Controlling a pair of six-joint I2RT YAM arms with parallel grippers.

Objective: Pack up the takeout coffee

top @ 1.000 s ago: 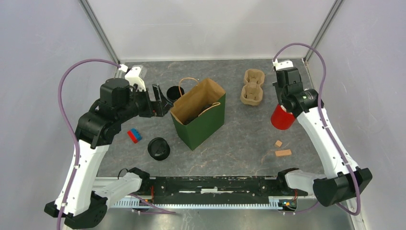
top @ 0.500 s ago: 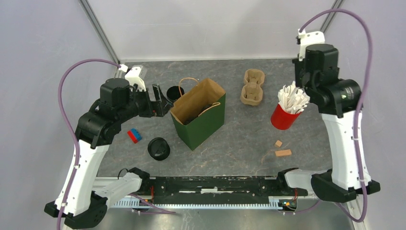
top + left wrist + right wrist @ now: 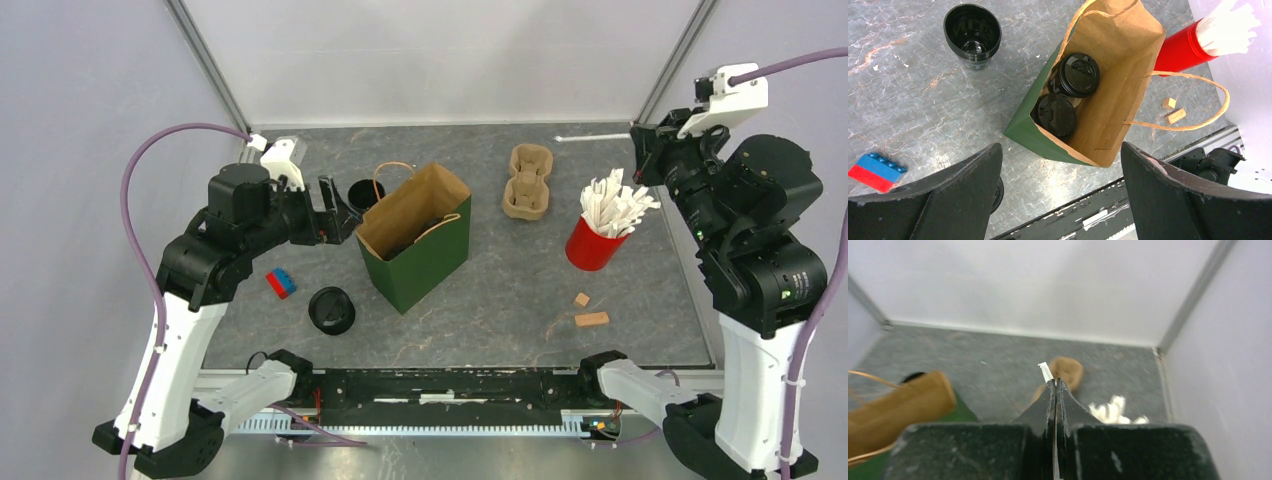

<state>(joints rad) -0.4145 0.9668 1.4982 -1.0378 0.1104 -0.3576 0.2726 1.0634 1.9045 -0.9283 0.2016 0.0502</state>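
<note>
The white packet's loose end point(image 3: 562, 138) is still pointing toward the brown cup carrier and not the open green paper bag point(image 3: 413, 215), so the robot's right gripper should go on carrying the packet until that end dips into the bag before it lets go.
The green paper bag point(image 3: 415, 245) stands open mid-table. In the left wrist view two lidded black coffee cups point(image 3: 1078, 74) point(image 3: 1055, 115) sit inside the bag point(image 3: 1038, 135). A loose black lid point(image 3: 331, 310) lies on the table left of the bag. A black cup without a lid point(image 3: 365, 193) point(image 3: 972, 32) stands behind the bag. My left gripper point(image 3: 335, 210) point(image 3: 1060, 190) is open and empty, above and left of the bag. My right gripper point(image 3: 640, 135) point(image 3: 1055, 382) is raised at the back right, shut on a thin white packet point(image 3: 590, 137) point(image 3: 1045, 371).
The red cup point(image 3: 592, 248) point(image 3: 1180, 47) of white packets point(image 3: 615, 200) stands right of the bag. The tan pulp carrier point(image 3: 528, 182) point(image 3: 1066, 372) lies behind it. A blue and red brick point(image 3: 281, 283) point(image 3: 875, 170) lies left. Two small wooden pieces point(image 3: 591, 319) lie front right.
My right gripper has risen from the red cup, up and to the right, drawing one white packet out with it. The left arm has not moved.
</note>
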